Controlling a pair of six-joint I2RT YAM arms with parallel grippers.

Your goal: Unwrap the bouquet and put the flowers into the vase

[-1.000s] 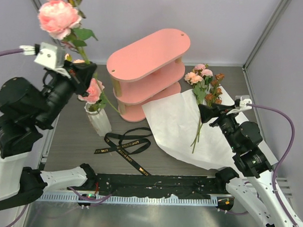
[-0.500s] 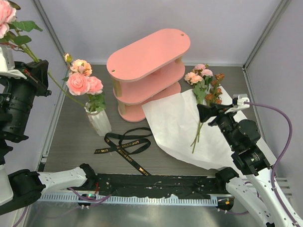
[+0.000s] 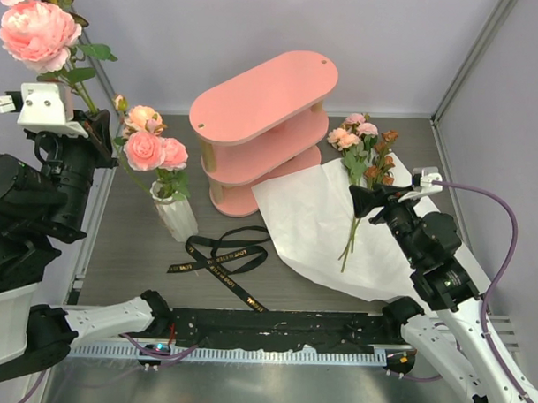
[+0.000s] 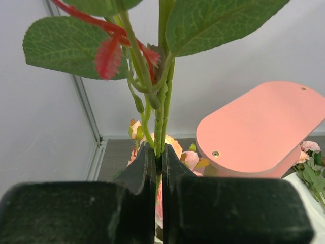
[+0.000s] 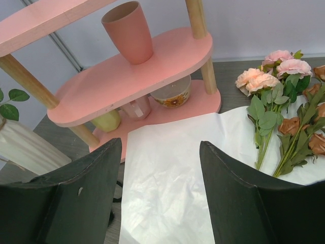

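Note:
The stems slant toward the vase's opening and the robot's left gripper is high beside it, so the robot should move the stems in over the vase [image 3: 169, 191] and then lower them.
My left gripper [image 3: 96, 132] [image 4: 159, 152] is shut on green flower stems [image 4: 162, 112] high at the left. A big pink rose [image 3: 34, 32] tops them. Their lower end slants down toward the white ribbed vase [image 3: 176, 218], where pink and peach roses [image 3: 148, 144] stand. The bouquet's white paper [image 3: 317, 225] [image 5: 167, 188] lies spread flat, and more flowers [image 3: 365, 150] [image 5: 277, 96] rest on its far edge. Over that paper hovers my right gripper [image 3: 368, 201] [image 5: 160, 146], open and with nothing between its jaws.
A pink oval three-tier shelf [image 3: 263, 104] stands behind the vase and paper; it holds a terracotta cup [image 5: 129, 30] and small jars. A loose black ribbon [image 3: 221, 257] lies in front of the vase. Frame posts rise at both back corners.
The left arm swung the held stems from above the vase out to the left, then back a little to the right. The right arm stayed still.

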